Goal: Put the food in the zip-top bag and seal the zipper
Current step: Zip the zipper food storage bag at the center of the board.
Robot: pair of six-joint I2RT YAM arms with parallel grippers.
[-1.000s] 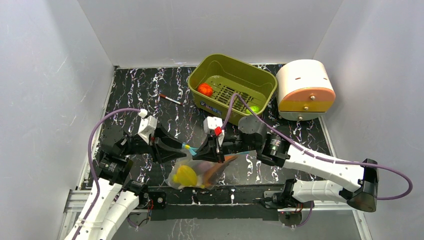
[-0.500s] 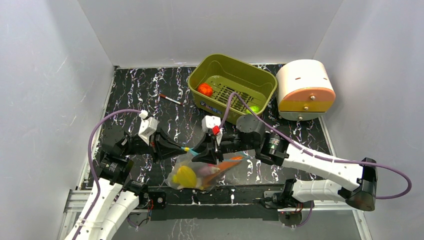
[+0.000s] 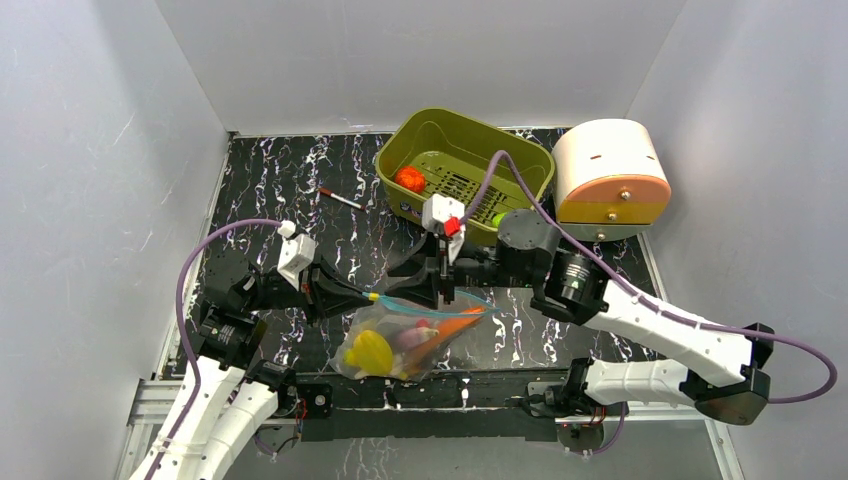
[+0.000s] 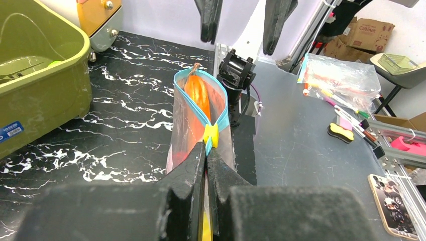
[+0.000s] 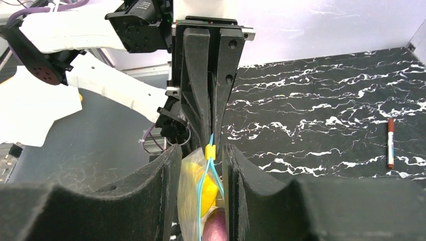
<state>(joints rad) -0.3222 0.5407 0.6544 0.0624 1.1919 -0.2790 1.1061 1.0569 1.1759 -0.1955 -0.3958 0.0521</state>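
My left gripper pinches the zipper close against the yellow slider. My right gripper should hold the slider while my left gripper takes the zipper farther back.
The zip-top bag lies near the front edge with its teal zipper spread open. Inside are the orange carrot, also in the left wrist view, the yellow pear and the purple eggplant. My left gripper is shut on the zipper end, right behind the yellow slider. My right gripper is open and empty, its fingers on either side of the bag's mouth. A red-orange tomato and a green fruit sit in the olive tub.
A red-tipped pen lies on the black marble top left of the tub. A white and orange set of small drawers stands at the back right. White walls close in the left, back and right sides.
The carrot has stayed in the bag. My right gripper has opened and pulled up and back to the right. My left gripper keeps its hold.
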